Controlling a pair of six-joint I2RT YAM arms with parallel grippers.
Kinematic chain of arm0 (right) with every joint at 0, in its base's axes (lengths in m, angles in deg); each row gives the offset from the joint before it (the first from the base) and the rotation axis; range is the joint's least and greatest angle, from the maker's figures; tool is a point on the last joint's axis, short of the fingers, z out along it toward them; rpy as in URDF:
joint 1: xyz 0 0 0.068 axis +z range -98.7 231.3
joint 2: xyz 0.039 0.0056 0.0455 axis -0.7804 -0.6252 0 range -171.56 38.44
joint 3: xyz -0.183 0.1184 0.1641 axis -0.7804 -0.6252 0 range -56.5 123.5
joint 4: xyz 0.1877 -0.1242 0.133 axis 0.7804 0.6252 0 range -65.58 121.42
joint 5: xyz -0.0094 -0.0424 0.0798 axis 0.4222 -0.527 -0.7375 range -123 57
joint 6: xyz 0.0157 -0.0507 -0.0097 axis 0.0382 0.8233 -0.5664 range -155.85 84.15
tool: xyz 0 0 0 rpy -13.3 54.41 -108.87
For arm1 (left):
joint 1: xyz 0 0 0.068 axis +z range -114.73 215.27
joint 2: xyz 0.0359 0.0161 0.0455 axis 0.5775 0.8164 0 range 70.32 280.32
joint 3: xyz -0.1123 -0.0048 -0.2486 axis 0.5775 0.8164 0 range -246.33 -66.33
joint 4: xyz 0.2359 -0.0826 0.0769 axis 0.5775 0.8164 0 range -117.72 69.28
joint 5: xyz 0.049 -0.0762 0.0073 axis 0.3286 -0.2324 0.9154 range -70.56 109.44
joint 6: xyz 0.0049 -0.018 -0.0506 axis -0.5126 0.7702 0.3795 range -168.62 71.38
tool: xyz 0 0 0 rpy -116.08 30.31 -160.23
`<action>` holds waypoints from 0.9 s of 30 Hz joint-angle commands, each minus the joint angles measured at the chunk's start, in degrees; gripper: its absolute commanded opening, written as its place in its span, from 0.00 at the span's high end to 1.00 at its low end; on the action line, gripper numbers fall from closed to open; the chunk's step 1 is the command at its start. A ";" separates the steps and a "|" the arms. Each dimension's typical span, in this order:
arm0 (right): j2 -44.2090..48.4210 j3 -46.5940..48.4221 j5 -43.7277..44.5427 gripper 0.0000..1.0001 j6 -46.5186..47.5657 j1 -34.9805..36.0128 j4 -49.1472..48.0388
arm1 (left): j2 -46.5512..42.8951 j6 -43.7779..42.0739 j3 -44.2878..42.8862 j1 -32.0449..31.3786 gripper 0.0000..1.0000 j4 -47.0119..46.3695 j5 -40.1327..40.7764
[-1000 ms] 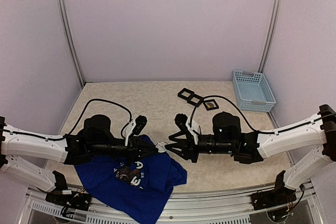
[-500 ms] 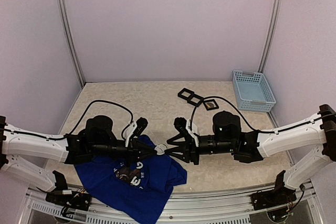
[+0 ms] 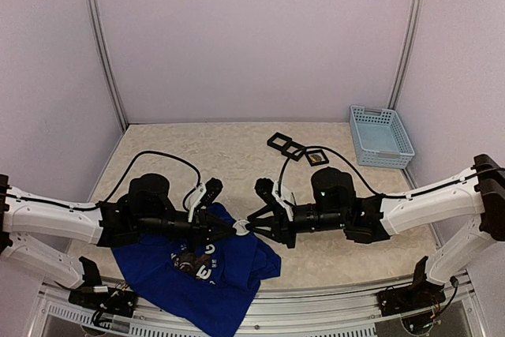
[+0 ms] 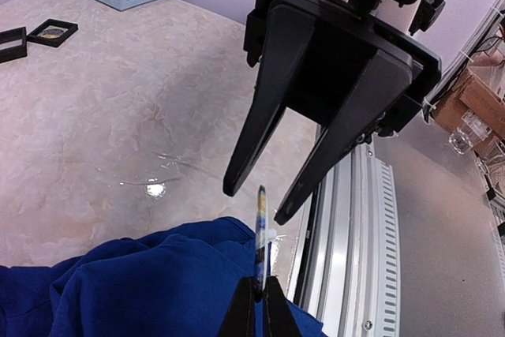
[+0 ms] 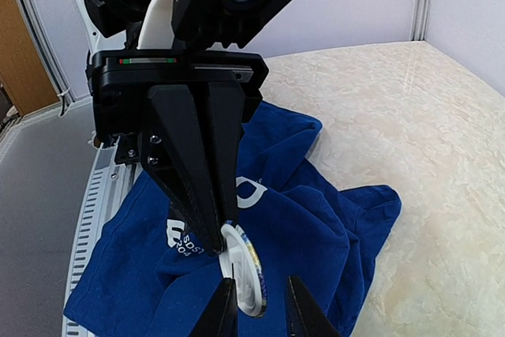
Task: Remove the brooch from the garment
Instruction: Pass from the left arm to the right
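My left gripper is holding the brooch, but the black frames (image 3: 293,151) are on my right gripper's side. Next, I pass the brooch over by its free edge (image 5: 253,304).
The garment (image 3: 197,270), a royal-blue T-shirt with white lettering, lies bunched at the table's near edge; it also shows in the wrist views (image 4: 126,282) (image 5: 331,219). The brooch (image 3: 241,226) is a round disc with a white back, lifted clear of the cloth, which lies on the table below it. My left gripper (image 3: 233,229) is shut on the brooch's edge (image 4: 260,234). My right gripper (image 5: 259,313) faces it, open. Its two fingers straddle the disc (image 5: 251,274), with a gap still showing on the right side. In the left wrist view the right gripper (image 4: 255,203) brackets the brooch's far tip.
A light-blue basket (image 3: 381,136) stands at the back right. Three black square frames (image 3: 296,148) lie in a row left of it. An aluminium rail (image 4: 355,226) runs along the table's near edge, right beside both grippers.
My right gripper has moved left onto the brooch and its jaws have narrowed around the disc. The left gripper has kept its hold and barely moved.
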 commanded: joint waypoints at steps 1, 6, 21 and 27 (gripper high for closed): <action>-1.22 1.71 -0.15 0.79 -0.66 -0.12 1.71 | -0.59 -0.29 0.03 0.00 1.00 -0.18 -1.09; -2.01 2.33 -1.70 0.85 -0.84 -0.42 2.27 | -0.67 -0.25 0.07 -0.13 1.00 -0.25 -1.26; -2.32 2.16 -4.84 1.00 -0.57 -0.84 1.48 | -0.94 -0.08 0.04 -0.14 1.00 0.17 0.86; -1.37 1.45 -0.53 1.00 -0.21 -0.83 1.39 | -1.02 0.61 0.04 -0.09 0.95 1.41 5.53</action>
